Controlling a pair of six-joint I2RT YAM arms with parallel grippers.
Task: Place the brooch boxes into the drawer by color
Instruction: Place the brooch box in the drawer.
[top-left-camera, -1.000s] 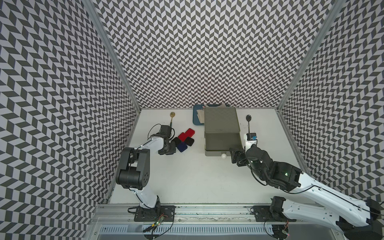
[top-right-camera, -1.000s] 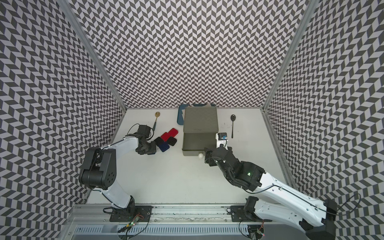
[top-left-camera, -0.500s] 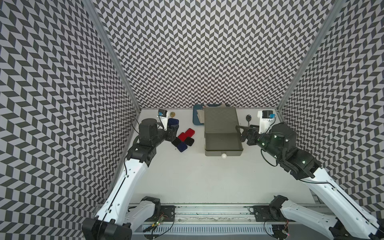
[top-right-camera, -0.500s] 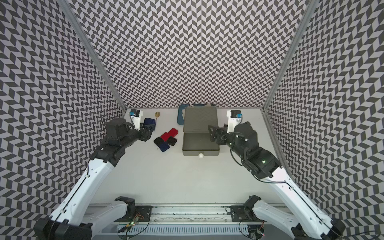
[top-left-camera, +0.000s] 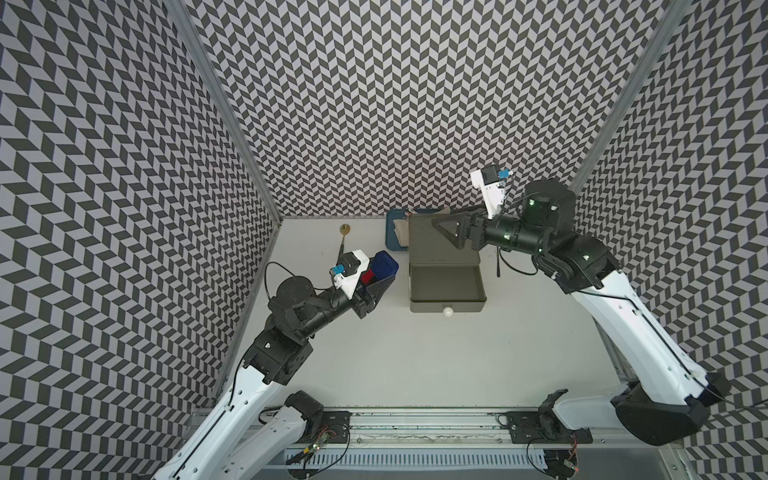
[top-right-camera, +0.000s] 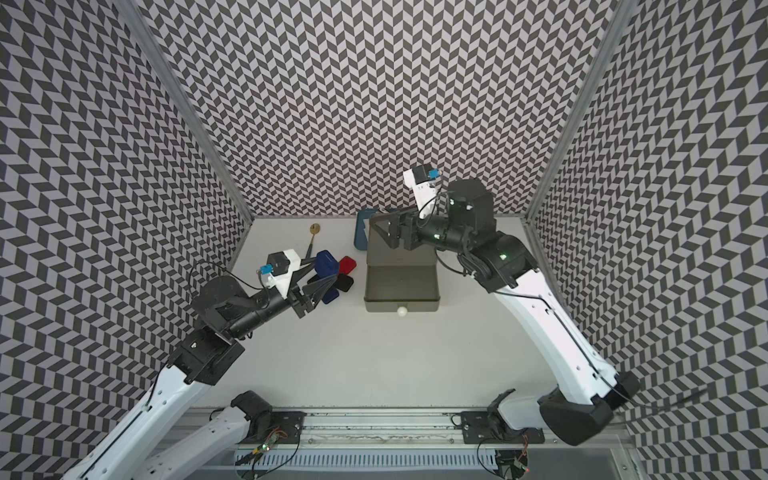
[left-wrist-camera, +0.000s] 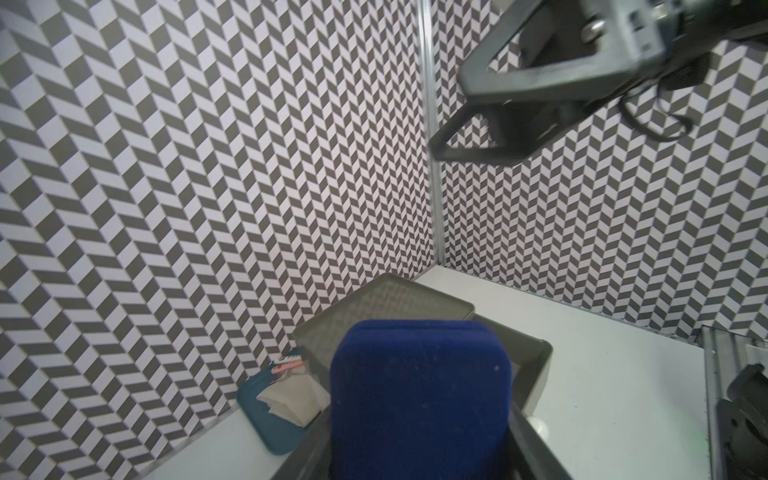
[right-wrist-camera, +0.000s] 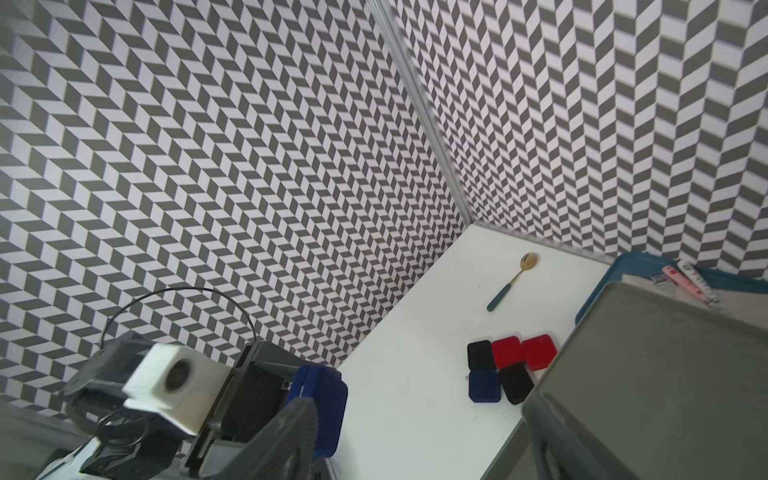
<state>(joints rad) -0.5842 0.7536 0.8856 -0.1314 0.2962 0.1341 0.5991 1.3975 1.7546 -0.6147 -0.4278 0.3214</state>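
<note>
Next, my right gripper takes the dark blue brooch box and lays it in the drawer, because it hangs short of the chest in my left gripper.
My left gripper is shut on a dark blue brooch box, held in the air left of the drawer chest; the same box fills the left wrist view. Below it, the other brooch boxes lie clustered on the table: two red, two black and one dark blue. The grey top drawer stands pulled out and empty, its white knob at the front. My right gripper hovers open above the chest's top, holding nothing.
A flat blue tray with folded napkins sits behind the chest at its left. A gold spoon lies near the back wall, left of the tray. Patterned walls close in on three sides.
Both arms have risen from the table. The left lifted the dark blue box up from the cluster. The right left the drawer's knob and moved back above the chest.
</note>
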